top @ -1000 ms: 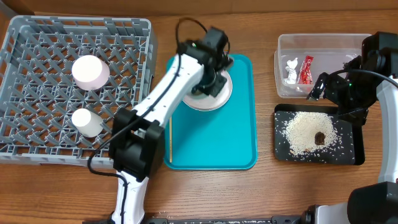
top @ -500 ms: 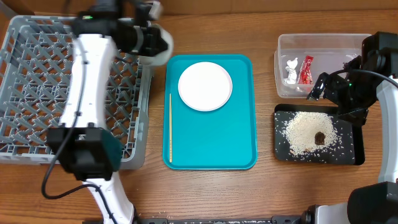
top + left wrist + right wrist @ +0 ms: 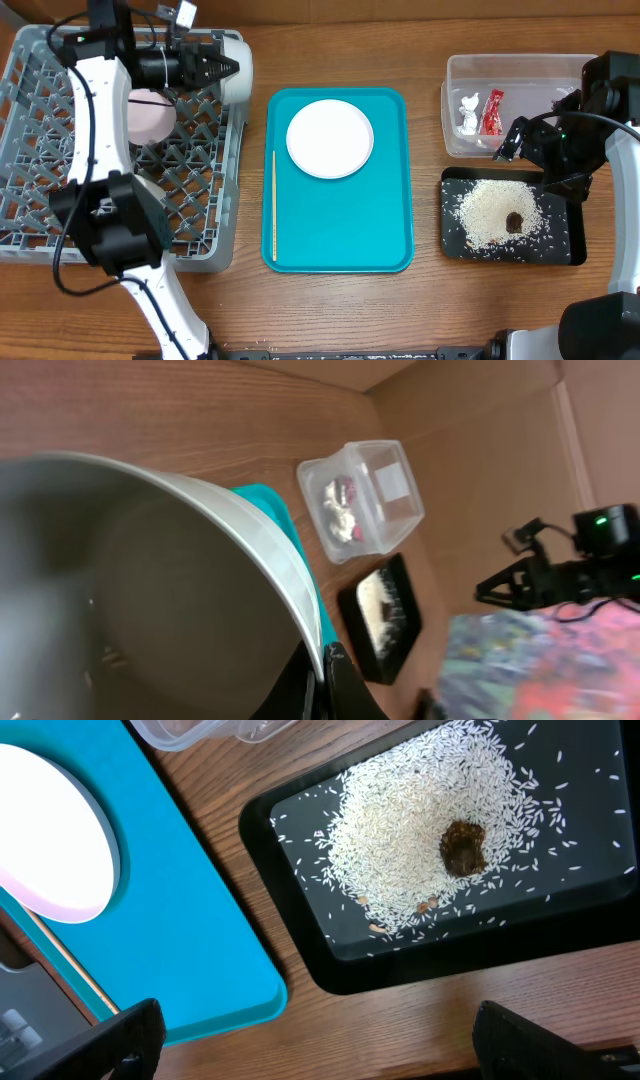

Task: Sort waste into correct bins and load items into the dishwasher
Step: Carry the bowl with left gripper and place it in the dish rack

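Observation:
The pale grey bowl (image 3: pixel 240 70) sticks out past the grey dish rack's side. My left gripper should therefore keep hold of the bowl's rim and pull the bowl inward over the dish rack's pegs (image 3: pixel 204 118).
My left gripper (image 3: pixel 218 68) is shut on the rim of the pale grey bowl (image 3: pixel 238 72), held on its side over the right wall of the grey dish rack (image 3: pixel 60 235). In the left wrist view the bowl (image 3: pixel 150 580) fills the left half of the frame, its rim pinched between the fingers (image 3: pixel 325 680). The pale pink bowl (image 3: pixel 150 112) sits in the rack, and my arm hides the white cup. The white plate (image 3: pixel 330 138) lies on the teal tray. The clear tub (image 3: pixel 520 65) holds the tissue (image 3: pixel 467 112) and red wrapper (image 3: pixel 491 110). The black tray (image 3: pixel 570 235) holds rice (image 3: pixel 490 210) and the brown lump (image 3: pixel 515 222). My right gripper (image 3: pixel 335 1050) is open and empty above the black tray's edge.
The teal serving tray (image 3: pixel 340 230) lies between the rack and the bins, with a thin wooden stick (image 3: pixel 274 205) along its left side. The right arm (image 3: pixel 600 110) hangs over the table's right edge.
My left gripper lifted the grey bowl off the white plate and carried it left to the rack's right wall, turning it on its side. The right arm has not moved.

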You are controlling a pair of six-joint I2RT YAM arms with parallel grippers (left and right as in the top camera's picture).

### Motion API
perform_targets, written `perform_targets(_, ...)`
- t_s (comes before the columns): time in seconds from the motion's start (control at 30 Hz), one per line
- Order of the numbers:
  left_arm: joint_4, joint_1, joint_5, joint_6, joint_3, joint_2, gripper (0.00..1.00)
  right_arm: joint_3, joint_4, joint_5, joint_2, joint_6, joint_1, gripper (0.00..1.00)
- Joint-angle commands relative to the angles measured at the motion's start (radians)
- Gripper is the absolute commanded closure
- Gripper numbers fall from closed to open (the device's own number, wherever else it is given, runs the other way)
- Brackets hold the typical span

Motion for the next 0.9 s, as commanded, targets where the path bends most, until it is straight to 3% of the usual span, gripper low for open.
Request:
perform_targets(0.0,-0.005,0.021,0.105,0.036,0.002,0.059,0.96,0.008,0.000,0.006,-0.010,-0.003,-0.002,0.00)
perform_targets(0.23,-0.042,0.072,0.097,0.037,0.002,0.134,0.96,0.008,-0.003,0.006,-0.010,-0.004,-0.002,0.00)
perform_targets(0.53,-0.127,0.154,-0.051,0.082,0.002,0.137,0.96,0.008,-0.003,0.006,-0.010,-0.004,-0.002,0.00)
perform_targets(0.57,-0.143,0.164,-0.072,0.095,0.002,0.137,0.94,0.008,-0.004,0.006,-0.010,-0.004,-0.002,0.00)
perform_targets(0.7,-0.202,0.195,-0.160,0.098,0.002,0.137,0.72,0.008,-0.006,0.006,-0.010,-0.004,-0.002,0.00)
perform_targets(0.77,-0.237,0.211,-0.162,0.132,0.002,0.137,0.67,0.008,-0.006,0.006,-0.010,-0.004,-0.002,0.00)
perform_targets(0.87,-0.284,0.232,-0.161,0.184,0.002,0.137,0.68,0.008,-0.005,0.006,-0.010,-0.004,-0.002,0.00)
